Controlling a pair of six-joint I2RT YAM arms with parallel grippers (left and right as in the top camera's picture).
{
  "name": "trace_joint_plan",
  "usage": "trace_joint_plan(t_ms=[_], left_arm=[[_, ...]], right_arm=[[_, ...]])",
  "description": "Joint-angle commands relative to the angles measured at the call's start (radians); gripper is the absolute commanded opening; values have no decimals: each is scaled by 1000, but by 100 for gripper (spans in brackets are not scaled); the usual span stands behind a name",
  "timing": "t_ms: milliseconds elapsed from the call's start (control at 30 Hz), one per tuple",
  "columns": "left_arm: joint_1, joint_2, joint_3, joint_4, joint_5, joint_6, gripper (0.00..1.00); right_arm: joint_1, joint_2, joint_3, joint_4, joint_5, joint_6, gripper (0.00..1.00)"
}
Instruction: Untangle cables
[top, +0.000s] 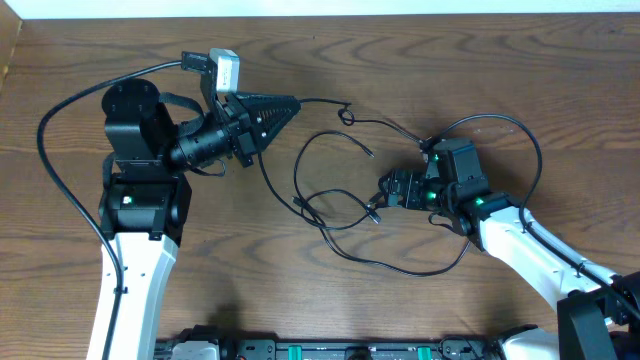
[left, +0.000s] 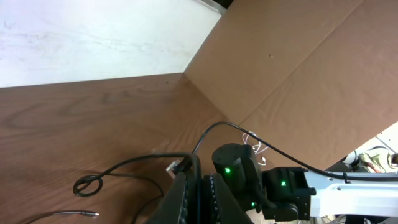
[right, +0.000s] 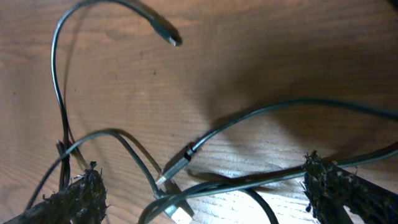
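The robot's right gripper has its fingers on either side of crossing cables and plug ends (right: 175, 193), so it should move back and grip the single cable (top: 402, 131) past the small knotted loop before it pulls.
Several thin black cables (top: 298, 175) lie in loose crossing loops on the wooden table between my arms. My left gripper (top: 290, 103) is shut on one black cable (left: 198, 168), which runs right to a small knotted loop (top: 345, 114), also seen in the left wrist view (left: 87, 185). My right gripper (top: 385, 191) is open, low over the tangle. In the right wrist view its fingers (right: 200, 169) straddle crossing cables and two plug ends (right: 171, 173). A free plug end (right: 170, 37) lies beyond. A thin white wire (left: 254, 144) shows by the right arm.
The thick black cord (top: 48, 160) of the left arm arcs at the far left. A black rack (top: 300, 350) runs along the table's front edge. A cardboard wall (left: 298, 74) stands to the right of the table. One cable loops out to the front right (top: 400, 270).
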Motion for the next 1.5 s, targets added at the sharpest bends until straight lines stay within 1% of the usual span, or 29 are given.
trace_joint_plan(t_ms=[0,100,233,333,500,600,767,933,1000,1067,1133,1200,1300,1467], left_arm=[[3,-3,6,3,24,-5,8],[3,-3,7,0,24,-5,8],[3,-3,6,0,24,-5,8],[3,-3,6,0,24,-5,8],[3,-3,6,0,24,-5,8],[3,-3,6,0,24,-5,8],[3,-3,6,0,24,-5,8],[3,-3,6,0,23,-5,8],[3,-3,6,0,23,-5,8],[3,-3,6,0,23,-5,8],[3,-3,6,0,23,-5,8],[3,-3,6,0,23,-5,8],[3,-3,6,0,23,-5,8],[3,-3,6,0,24,-5,8]], right_arm=[[-2,-23,2,-18,22,38,99],[-24,-73,2,-103,34,97,98],[-74,-128,2,-202,111,154,95],[-108,-117,1,-198,156,153,95],[-118,-57,1,-154,157,134,95],[-119,-30,1,-118,143,107,95],[-121,-48,2,-49,-27,21,95],[-120,-83,2,-7,-31,-44,91],[-120,-81,2,27,-18,-114,92],[-120,-72,2,50,54,-172,93],[-120,-61,2,67,146,-193,95],[-121,-44,1,86,195,-219,96],[-121,-7,1,118,194,-262,96],[-121,53,1,141,195,-275,93]])
